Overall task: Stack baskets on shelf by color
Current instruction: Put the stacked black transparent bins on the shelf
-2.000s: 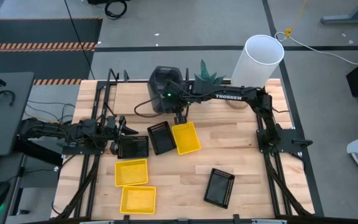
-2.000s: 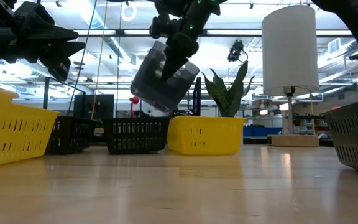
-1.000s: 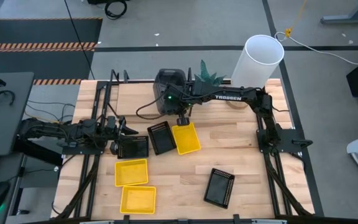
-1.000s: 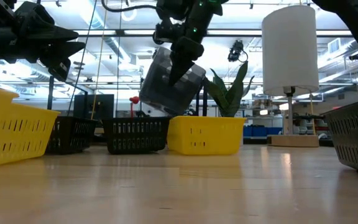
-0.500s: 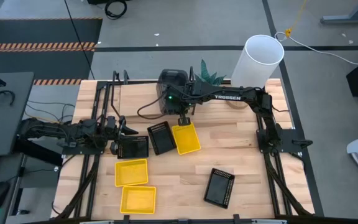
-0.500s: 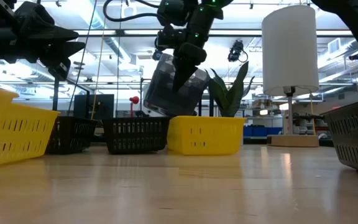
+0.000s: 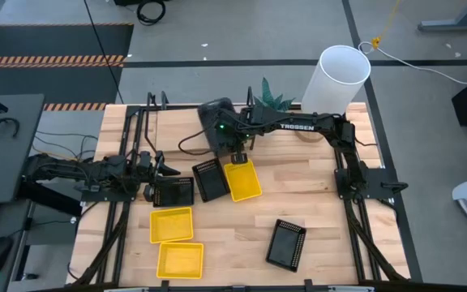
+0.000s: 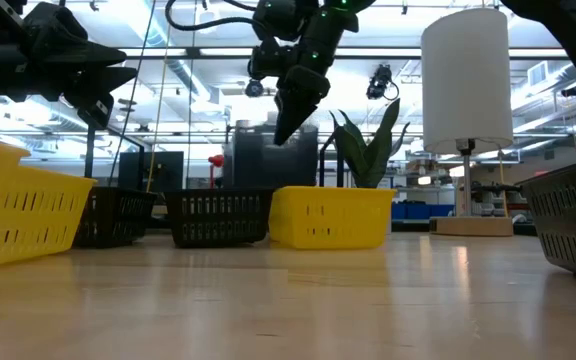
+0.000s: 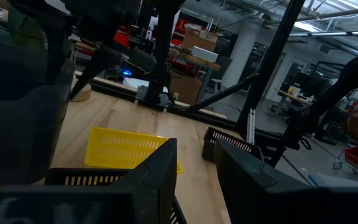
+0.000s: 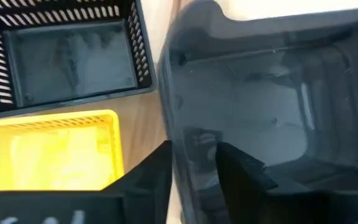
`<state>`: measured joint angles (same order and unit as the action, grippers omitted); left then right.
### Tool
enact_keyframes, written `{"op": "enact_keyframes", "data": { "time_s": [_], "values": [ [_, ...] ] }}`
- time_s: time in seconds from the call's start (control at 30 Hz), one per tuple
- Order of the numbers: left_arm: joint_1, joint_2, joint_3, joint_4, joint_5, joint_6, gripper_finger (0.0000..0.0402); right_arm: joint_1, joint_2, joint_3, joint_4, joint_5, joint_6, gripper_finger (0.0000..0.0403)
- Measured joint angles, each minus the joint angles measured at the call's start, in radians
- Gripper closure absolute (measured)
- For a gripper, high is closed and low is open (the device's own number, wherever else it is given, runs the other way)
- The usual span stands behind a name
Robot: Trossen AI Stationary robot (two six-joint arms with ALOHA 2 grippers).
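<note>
I should take the dark grey basket (image 7: 214, 116) by its near side (image 10: 180, 140) with my right gripper and turn it straight before I stack the others, because the basket sits crooked on the shelf.
A dark grey basket (image 7: 216, 116) stands at the table's far edge, among the black uprights (image 7: 151, 101) of the shelf. What it rests on is hidden behind the nearer baskets. My right gripper (image 8: 286, 125) is open right above it, fingers pointing down. In the right wrist view the basket's wall (image 10: 194, 134) lies between the fingers. Three yellow baskets (image 7: 243, 180) (image 7: 172, 224) (image 7: 179, 259) and three black mesh baskets (image 7: 211, 178) (image 7: 173, 191) (image 7: 286, 243) rest on the tabletop. My left gripper (image 7: 156, 166) hovers open over the left black one, with nothing between its fingers. My right gripper (image 10: 193, 171) comes from above with one finger on either side of the grey basket's wall. I cannot tell whether either finger touches it. The basket stands level below the fingers and does not hang from them.
A white lamp shade (image 7: 343, 77) and a green plant (image 7: 274, 97) stand at the far right of the table. Black frame rails (image 7: 355, 195) run along the table's sides. Bare wood (image 7: 314, 191) lies right of the middle yellow basket.
My right gripper has carried the tilted grey basket toward the table's far edge and let it go. The basket has dropped out of the fingers and now stands level and lower, behind the black and yellow baskets.
</note>
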<state>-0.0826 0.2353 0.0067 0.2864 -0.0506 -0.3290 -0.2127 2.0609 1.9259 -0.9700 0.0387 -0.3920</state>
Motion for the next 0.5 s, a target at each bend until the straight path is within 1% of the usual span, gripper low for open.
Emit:
{"op": "enact_keyframes", "data": {
  "time_s": [0.1, 0.27, 0.37, 0.43, 0.5],
  "values": [
    [0.000, 0.000, 0.000, 0.000, 0.000, 0.000, 0.0285, 0.000, 0.000, 0.000, 0.011, -0.040, 0.000, 0.0248],
    [0.000, 0.000, 0.000, 0.000, 0.000, 0.000, 0.0285, 0.003, 0.019, 0.000, 0.031, -0.028, 0.018, 0.0222],
    [0.000, 0.000, 0.000, 0.000, 0.000, 0.000, 0.0285, 0.004, 0.036, 0.002, 0.061, 0.017, 0.042, 0.0222],
    [0.000, 0.000, 0.000, -0.001, 0.000, 0.000, 0.0285, 0.007, 0.039, 0.000, 0.037, 0.073, 0.049, 0.0233],
    [0.000, 0.000, 0.000, -0.001, 0.000, 0.000, 0.0285, 0.013, 0.045, 0.000, 0.054, 0.098, 0.050, 0.0249]
  ]
}}
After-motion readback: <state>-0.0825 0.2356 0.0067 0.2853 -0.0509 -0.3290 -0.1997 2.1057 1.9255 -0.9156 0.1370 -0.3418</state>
